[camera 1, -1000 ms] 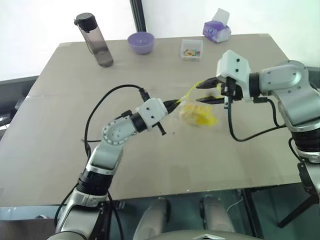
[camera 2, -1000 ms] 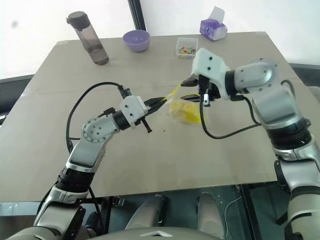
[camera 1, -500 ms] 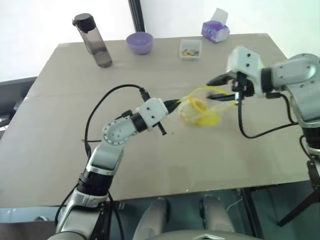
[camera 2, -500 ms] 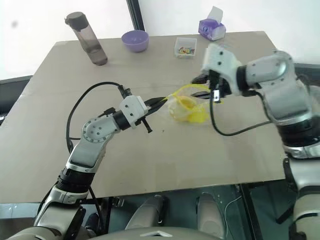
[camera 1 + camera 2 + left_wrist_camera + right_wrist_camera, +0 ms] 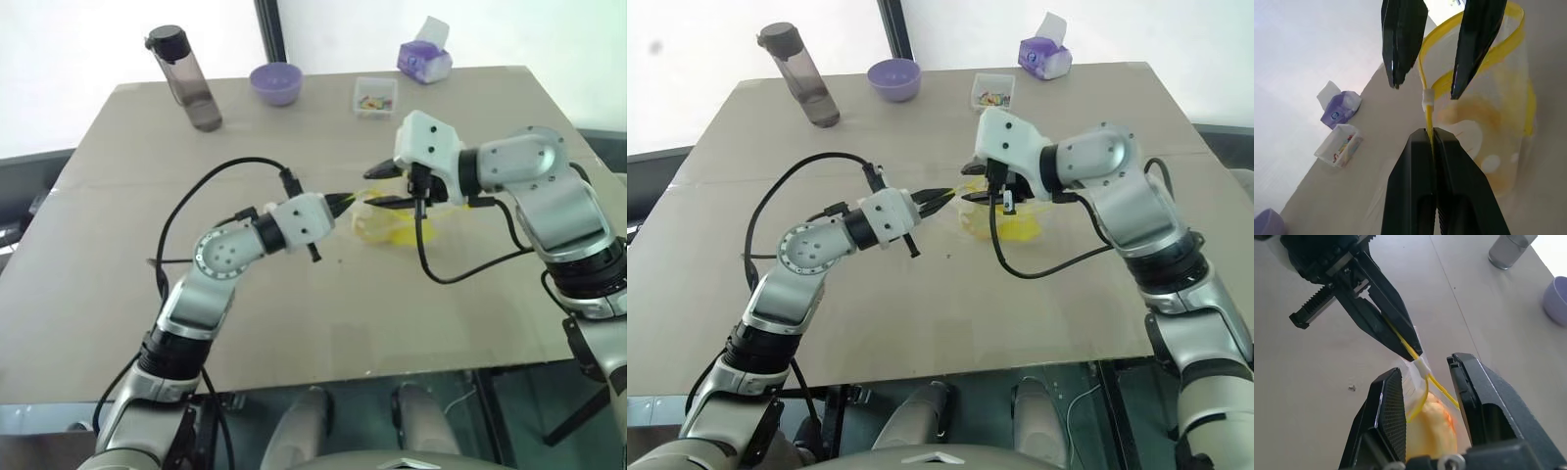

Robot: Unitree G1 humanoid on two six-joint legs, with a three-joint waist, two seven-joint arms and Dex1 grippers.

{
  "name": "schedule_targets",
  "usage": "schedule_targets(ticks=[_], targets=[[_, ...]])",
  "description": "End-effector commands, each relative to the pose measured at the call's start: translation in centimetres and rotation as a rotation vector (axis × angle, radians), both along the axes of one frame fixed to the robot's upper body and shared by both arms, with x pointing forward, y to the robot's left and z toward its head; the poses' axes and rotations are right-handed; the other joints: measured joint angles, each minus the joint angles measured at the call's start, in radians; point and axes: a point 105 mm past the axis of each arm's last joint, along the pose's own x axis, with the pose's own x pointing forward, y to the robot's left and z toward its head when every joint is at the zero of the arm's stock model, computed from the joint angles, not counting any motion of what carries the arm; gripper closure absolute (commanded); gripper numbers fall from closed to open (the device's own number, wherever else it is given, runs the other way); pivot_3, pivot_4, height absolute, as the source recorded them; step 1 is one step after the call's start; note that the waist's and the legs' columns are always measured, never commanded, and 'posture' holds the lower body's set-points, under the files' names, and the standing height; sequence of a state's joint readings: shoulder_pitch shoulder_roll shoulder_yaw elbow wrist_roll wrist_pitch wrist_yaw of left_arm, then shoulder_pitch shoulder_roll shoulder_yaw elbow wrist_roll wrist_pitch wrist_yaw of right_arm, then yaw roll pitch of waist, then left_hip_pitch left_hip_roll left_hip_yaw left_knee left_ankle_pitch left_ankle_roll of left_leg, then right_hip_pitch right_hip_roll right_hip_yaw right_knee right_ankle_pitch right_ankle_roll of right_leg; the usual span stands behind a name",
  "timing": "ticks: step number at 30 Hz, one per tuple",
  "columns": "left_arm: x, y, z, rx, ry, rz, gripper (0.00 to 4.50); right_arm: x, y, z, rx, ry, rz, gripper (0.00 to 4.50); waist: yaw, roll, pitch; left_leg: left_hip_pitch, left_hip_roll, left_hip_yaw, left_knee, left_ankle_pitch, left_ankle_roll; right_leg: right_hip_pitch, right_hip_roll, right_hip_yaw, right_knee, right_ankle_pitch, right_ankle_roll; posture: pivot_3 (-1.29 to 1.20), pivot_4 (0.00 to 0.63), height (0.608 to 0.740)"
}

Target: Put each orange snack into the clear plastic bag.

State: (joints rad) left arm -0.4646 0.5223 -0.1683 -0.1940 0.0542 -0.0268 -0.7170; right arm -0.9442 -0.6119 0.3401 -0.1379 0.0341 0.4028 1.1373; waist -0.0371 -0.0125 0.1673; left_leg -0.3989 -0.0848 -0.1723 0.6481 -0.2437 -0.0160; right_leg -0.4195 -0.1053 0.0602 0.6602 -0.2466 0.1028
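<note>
The bag's yellow seal strip is open past the white slider, so the robot's right gripper should pinch that slider and pull it away from the left gripper.
The clear plastic bag hangs just over the table, its yellow seal strip pinched at one end by my left gripper, which is shut on it. The orange snack sits inside the bag, showing through the film. My right gripper is open, one finger on each side of the strip's small white slider, a short way from the left gripper's fingertips. In the head views it hovers right above the bag's mouth.
Along the far edge of the brown table stand a dark bottle, a purple bowl, a small clear box of colourful bits and a purple tissue pack. Black cables loop off both wrists.
My right gripper swung out to the right, stretching the bag's mouth, then came back left along the yellow strip to just beside the left gripper's tips. The left gripper kept its hold and place.
</note>
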Motion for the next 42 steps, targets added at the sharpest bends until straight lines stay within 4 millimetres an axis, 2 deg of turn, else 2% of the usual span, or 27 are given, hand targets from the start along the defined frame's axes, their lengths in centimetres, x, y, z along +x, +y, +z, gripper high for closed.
schedule_targets(ticks=[1,11,14,16,31,34,35,42], targets=[[-0.7,-0.5,1.4,0.007,-0.061,-0.027,4.50,-0.4,0.6,1.3,0.010,-0.060,0.033,2.76,-0.001,0.000,0.000,0.000,0.000,0.000,0.000,0.000,0.000,0.000,0.000,0.000,0.000,0.000,0.000,0.00,0.150,0.740],[-0.6,-0.6,1.4,0.004,-0.064,-0.029,4.50,-0.5,0.7,1.2,0.008,-0.058,0.045,2.76,-0.001,0.000,0.000,0.000,0.000,0.000,0.000,0.000,0.000,0.000,0.000,0.000,0.000,0.000,0.000,0.00,0.150,0.740],[-0.6,-0.6,1.3,0.001,-0.063,-0.031,4.50,-0.6,0.6,1.0,0.004,-0.054,0.045,3.54,-0.001,0.000,0.000,0.000,0.000,0.000,0.000,0.000,0.000,0.000,0.000,0.000,0.000,0.000,0.000,0.00,0.150,0.740],[-0.7,-0.7,1.3,0.001,-0.065,-0.033,4.50,-0.6,0.5,0.9,0.002,-0.052,0.045,4.43,-0.001,0.000,0.000,0.000,0.000,0.000,0.000,0.000,0.000,0.000,0.000,0.000,0.000,0.000,0.000,0.00,0.150,0.740],[-0.6,-0.7,1.3,0.011,-0.090,-0.037,4.50,-0.1,0.2,0.8,-0.003,-0.057,0.022,4.43,-0.001,0.000,0.000,0.000,0.000,0.000,0.000,0.000,0.000,0.000,0.000,0.000,0.000,0.000,0.000,0.00,0.150,0.740],[-0.6,-0.6,1.3,0.012,-0.090,-0.035,4.50,-0.1,0.0,0.7,-0.009,-0.059,0.020,3.77,-0.001,0.000,0.000,0.000,0.000,0.000,0.000,0.000,0.000,0.000,0.000,0.000,0.000,0.000,0.000,0.00,0.150,0.740],[-0.6,-0.6,1.2,0.011,-0.089,-0.035,4.50,0.0,0.0,0.8,-0.006,-0.063,0.015,3.39,-0.001,0.000,0.000,0.000,0.000,0.000,0.000,0.000,0.000,0.000,0.000,0.000,0.000,0.000,0.000,0.00,0.150,0.740],[-0.6,-0.6,1.1,0.012,-0.086,-0.038,4.50,0.1,-0.4,0.8,-0.020,-0.066,0.004,3.39,-0.001,0.000,0.000,0.000,0.000,0.000,0.000,0.000,0.000,0.000,0.000,0.000,0.000,0.000,0.000,0.00,0.150,0.740]])
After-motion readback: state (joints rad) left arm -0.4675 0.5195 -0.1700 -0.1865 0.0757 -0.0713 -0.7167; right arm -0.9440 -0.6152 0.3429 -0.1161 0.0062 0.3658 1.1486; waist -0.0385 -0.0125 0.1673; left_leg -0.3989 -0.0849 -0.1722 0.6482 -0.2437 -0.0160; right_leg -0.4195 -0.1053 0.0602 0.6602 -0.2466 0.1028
